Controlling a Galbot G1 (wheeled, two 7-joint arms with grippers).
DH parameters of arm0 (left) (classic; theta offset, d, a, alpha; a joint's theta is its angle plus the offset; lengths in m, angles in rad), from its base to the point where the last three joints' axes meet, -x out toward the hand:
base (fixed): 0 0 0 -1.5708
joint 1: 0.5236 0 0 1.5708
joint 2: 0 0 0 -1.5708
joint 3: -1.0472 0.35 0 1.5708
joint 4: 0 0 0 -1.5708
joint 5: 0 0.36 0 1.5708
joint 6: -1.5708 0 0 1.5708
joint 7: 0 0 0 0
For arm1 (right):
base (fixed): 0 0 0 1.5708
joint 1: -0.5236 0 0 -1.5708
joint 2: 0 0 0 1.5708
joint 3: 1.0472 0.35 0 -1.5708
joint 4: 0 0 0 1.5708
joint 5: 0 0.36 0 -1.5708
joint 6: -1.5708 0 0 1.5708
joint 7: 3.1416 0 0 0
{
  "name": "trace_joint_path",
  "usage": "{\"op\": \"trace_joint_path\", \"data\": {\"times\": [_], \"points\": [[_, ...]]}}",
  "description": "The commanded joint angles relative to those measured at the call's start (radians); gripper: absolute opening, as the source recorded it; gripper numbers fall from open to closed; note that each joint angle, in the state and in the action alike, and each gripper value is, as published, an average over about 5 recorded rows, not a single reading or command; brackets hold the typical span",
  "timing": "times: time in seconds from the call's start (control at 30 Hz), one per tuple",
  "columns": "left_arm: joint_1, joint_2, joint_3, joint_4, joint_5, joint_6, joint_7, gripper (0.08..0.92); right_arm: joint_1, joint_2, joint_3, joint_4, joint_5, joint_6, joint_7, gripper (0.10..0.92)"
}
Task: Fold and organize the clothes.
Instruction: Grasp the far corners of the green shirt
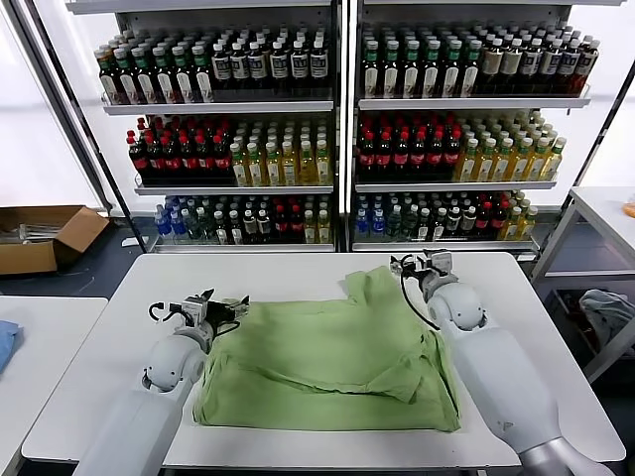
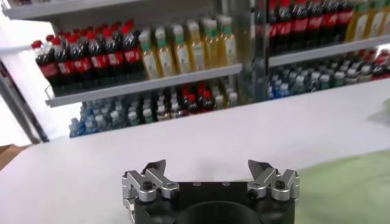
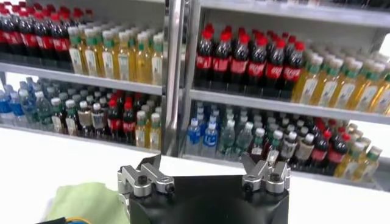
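I expect the shirt to fold into a long piece, with its near edge staying in place, when I carry the shirt's far edge (image 1: 322,342) toward me, because its far corner (image 1: 373,286) lies limp.
The clothes, one light green shirt (image 1: 332,357), lie partly folded and rumpled across the middle of the white table (image 1: 288,273), with one corner reaching toward the far right. My left gripper (image 1: 226,308) hovers at the shirt's left edge, open and empty. My right gripper (image 1: 422,264) sits at the shirt's far right corner, also open with nothing between its fingers. A strip of the green shirt (image 2: 347,189) shows beside the open left gripper (image 2: 209,167) in the left wrist view. A bit of the green shirt (image 3: 82,201) lies beside the open right gripper (image 3: 202,164) in the right wrist view.
Shelves of bottled drinks (image 1: 327,129) stand behind the table. A cardboard box (image 1: 45,238) lies on the floor at far left. A second white table (image 1: 40,337) with a blue cloth (image 1: 5,342) is on the left. A side table (image 1: 605,213) and grey-blue bundle (image 1: 605,312) stand right.
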Motion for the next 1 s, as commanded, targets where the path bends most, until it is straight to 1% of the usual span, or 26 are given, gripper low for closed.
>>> {"op": "trace_joint_path", "data": {"times": [0.03, 0.17, 0.47, 0.57, 0.63, 0.7, 1.0], "points": [[-0.062, -0.006, 0.024, 0.115, 0.004, 0.010, -0.001, 0.823, 0.061, 0.073, -0.030, -0.148, -0.032, 0.002, -0.006, 0.823], [-0.052, -0.020, 0.016, 0.112, 0.005, 0.011, -0.005, 0.823, 0.058, 0.086, -0.016, -0.166, -0.036, 0.005, -0.005, 0.823], [-0.022, -0.024, 0.002, 0.100, 0.007, 0.011, -0.004, 0.823, 0.023, 0.100, 0.009, -0.161, -0.049, 0.005, -0.004, 0.823], [-0.010, -0.027, -0.002, 0.095, 0.008, 0.011, -0.003, 0.821, 0.004, 0.101, 0.017, -0.147, -0.052, 0.003, -0.003, 0.807], [0.000, -0.031, -0.004, 0.092, 0.009, 0.010, -0.001, 0.810, -0.010, 0.100, 0.023, -0.135, -0.053, 0.002, -0.003, 0.767], [0.009, -0.033, -0.004, 0.088, 0.012, 0.010, 0.001, 0.775, -0.028, 0.099, 0.031, -0.123, -0.055, 0.001, -0.002, 0.707], [0.036, -0.043, -0.006, 0.076, 0.011, 0.007, 0.009, 0.519, -0.108, 0.096, 0.060, -0.068, -0.058, 0.003, -0.003, 0.447]]}}
